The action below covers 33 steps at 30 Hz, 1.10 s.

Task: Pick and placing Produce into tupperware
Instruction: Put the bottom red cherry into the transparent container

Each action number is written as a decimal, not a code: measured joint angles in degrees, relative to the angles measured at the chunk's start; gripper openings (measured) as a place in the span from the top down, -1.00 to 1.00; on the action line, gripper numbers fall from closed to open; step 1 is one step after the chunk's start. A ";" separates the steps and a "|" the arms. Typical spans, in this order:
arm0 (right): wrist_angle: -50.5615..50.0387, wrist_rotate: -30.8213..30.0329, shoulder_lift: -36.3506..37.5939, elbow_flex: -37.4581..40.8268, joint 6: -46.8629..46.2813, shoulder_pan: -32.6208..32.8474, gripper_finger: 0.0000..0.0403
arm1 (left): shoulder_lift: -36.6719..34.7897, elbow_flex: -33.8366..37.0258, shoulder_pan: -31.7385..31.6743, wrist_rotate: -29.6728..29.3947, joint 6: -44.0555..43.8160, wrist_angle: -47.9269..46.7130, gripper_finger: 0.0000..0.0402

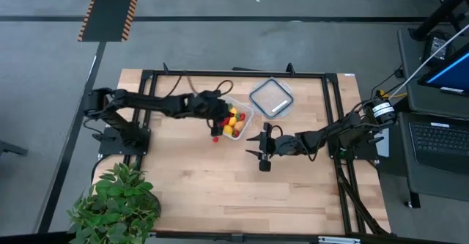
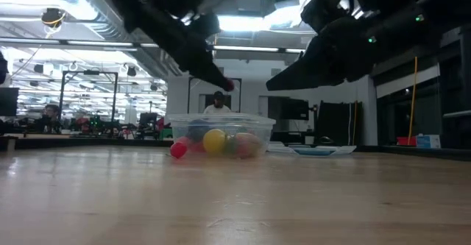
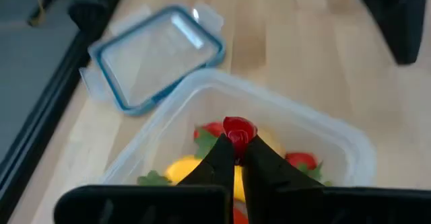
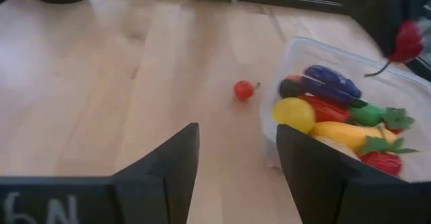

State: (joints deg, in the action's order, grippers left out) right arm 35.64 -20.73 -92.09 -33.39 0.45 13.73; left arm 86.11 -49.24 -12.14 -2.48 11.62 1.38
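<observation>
The small red piece [image 3: 239, 132] hangs clear over the tupperware's open top [image 1: 236, 119]. My left gripper should keep going down until the piece is inside the tupperware's rim, and then let go.
The clear tupperware [image 1: 236, 119] stands at the table's middle, with several red, yellow, green and purple produce pieces [image 4: 337, 109] lying in it. My left gripper [image 3: 237, 146] hovers over its left part, shut on a small red produce piece [image 3: 239, 131]. One small red piece [image 4: 244, 89] lies on the bare wood just near-left of the tub. To the tub's right and nearer the front, my right gripper [image 4: 236, 157] is open and holds nothing. My left gripper pinches the small red produce piece [image 2: 229, 85] between its two fingers, only at their free ends. The fingers slant down from the table's left. The piece is lifted clear, above the tupperware's open top, and a thin stem [image 4: 377, 69] hangs from it.
The flat clear lid [image 1: 271, 97] with a blue-grey rim lies on the table behind and to the right of the tub. A leafy potted plant [image 1: 117, 204] stands at the near left corner. Bare wood spreads across the table's near half.
</observation>
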 joint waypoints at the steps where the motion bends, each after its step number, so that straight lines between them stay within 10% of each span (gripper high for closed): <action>1: 0.00 -0.01 0.00 0.00 0.02 -0.40 0.00 | 1.14 -1.79 -0.52 0.33 0.60 -2.41 0.99; 14: 0.49 0.00 0.00 -0.76 4.27 -4.63 0.00 | 12.97 -18.81 -4.54 3.96 8.46 -21.81 0.99; 33: 0.50 -0.02 0.00 -0.76 5.78 -5.76 0.00 | 13.98 -19.32 -9.10 10.97 14.64 -26.12 0.99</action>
State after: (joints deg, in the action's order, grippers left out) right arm 36.14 -20.75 -92.09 -34.15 6.23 7.97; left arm 100.09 -68.56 -21.24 8.49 26.25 -24.74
